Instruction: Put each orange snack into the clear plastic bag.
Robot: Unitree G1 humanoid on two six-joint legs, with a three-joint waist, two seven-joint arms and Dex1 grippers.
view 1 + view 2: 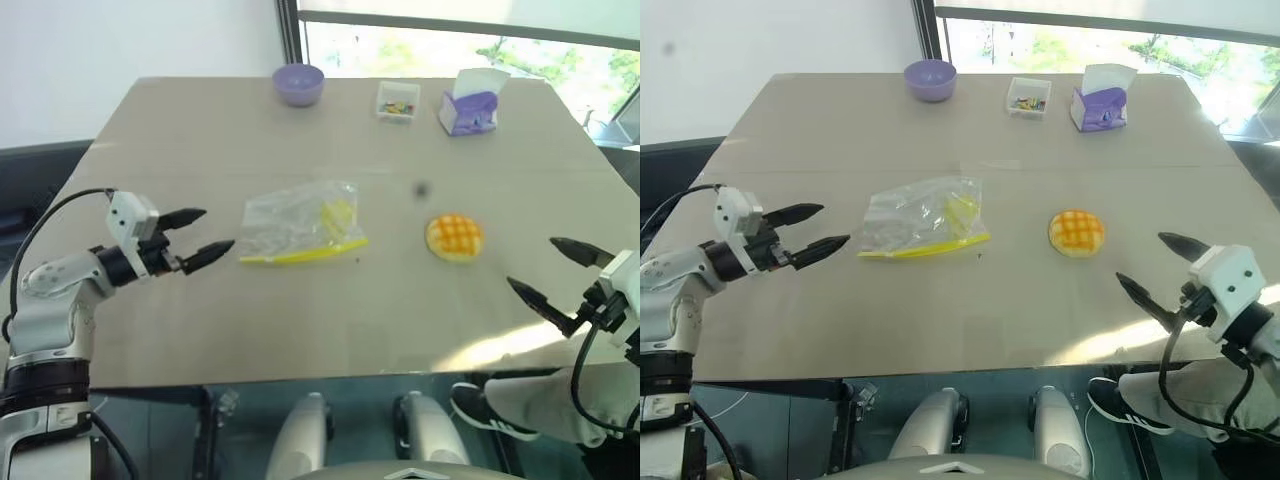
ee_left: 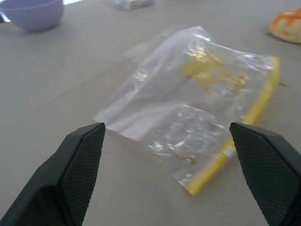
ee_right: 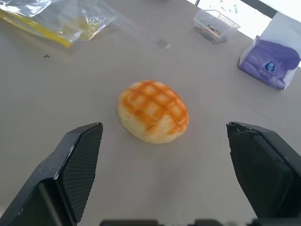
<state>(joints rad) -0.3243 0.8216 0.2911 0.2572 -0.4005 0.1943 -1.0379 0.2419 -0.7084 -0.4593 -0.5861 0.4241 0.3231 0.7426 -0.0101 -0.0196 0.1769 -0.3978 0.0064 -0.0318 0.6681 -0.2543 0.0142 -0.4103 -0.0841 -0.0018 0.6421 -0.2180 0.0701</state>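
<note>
The yellow seal strip (image 1: 305, 254) has a white clip (image 2: 229, 151) partway along it, so the strip will come apart past the clip when I bring the strip's ends together.
The orange snack (image 1: 454, 238), a round yellow-orange bun with a darker grid on top, lies on the table right of centre. The clear plastic bag (image 1: 300, 225) lies flat near the table's middle, its yellow seal strip along the near edge. My left gripper (image 1: 196, 236) hovers just left of the bag, open and empty, pointing at it. My right gripper (image 1: 552, 269) stands open and empty to the right of the snack and nearer the front edge. In the right wrist view the snack (image 3: 153, 111) sits ahead between the fingers, apart from them. The bag (image 2: 193, 99) lies in the middle of the left wrist view.
Along the table's far edge stand a purple bowl (image 1: 298, 83), a small clear box of coloured bits (image 1: 397, 101) and a purple-and-white tissue pack (image 1: 471, 103). The beige table (image 1: 180, 140) has bare room around the bag and snack. A window lies beyond the far right.
</note>
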